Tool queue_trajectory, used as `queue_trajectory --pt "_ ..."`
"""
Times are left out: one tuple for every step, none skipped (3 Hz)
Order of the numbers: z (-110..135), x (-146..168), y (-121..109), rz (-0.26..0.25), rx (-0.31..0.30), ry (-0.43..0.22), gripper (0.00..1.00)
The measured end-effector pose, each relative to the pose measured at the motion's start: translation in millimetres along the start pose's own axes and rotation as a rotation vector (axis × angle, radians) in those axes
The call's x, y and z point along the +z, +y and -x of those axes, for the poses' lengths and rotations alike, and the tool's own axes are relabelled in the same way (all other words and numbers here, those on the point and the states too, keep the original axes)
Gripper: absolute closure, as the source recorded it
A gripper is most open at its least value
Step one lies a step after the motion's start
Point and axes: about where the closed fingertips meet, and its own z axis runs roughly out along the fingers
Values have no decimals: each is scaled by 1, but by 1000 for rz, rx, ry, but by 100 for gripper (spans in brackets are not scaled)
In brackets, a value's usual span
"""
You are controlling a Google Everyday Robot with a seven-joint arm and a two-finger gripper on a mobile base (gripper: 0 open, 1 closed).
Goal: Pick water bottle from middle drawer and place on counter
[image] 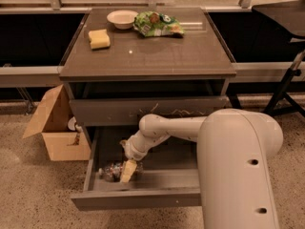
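Observation:
The drawer's bottom showing [171, 159] beside my arm is clear. I should expect the drawer to be empty when I lift the water bottle [113, 171] out.
The water bottle [110, 171], small and clear, lies on its side in the front left part of the open middle drawer [143, 198]. My gripper [127, 171] reaches down into the drawer and sits right at the bottle's right end, touching or overlapping it. My pale arm [171, 128] runs from the lower right into the drawer. The counter [157, 56] is the glossy grey-brown top of the cabinet above.
On the counter stand a white bowl [122, 19], a green snack bag [157, 24] and a yellow sponge [99, 38]. The scratched drawer front [147, 111] is shut above the open drawer. An open cardboard box [55, 123] stands at the left, a black stand [286, 85] at the right.

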Motion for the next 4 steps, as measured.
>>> queue_trajectory --pt "3 18 -3 18 -11 -4 0" --pt "0 46 -2 48 -3 7 20" --pt "-3 64 1 68 8 12 45" --pt "-9 79 4 92 17 18 68"
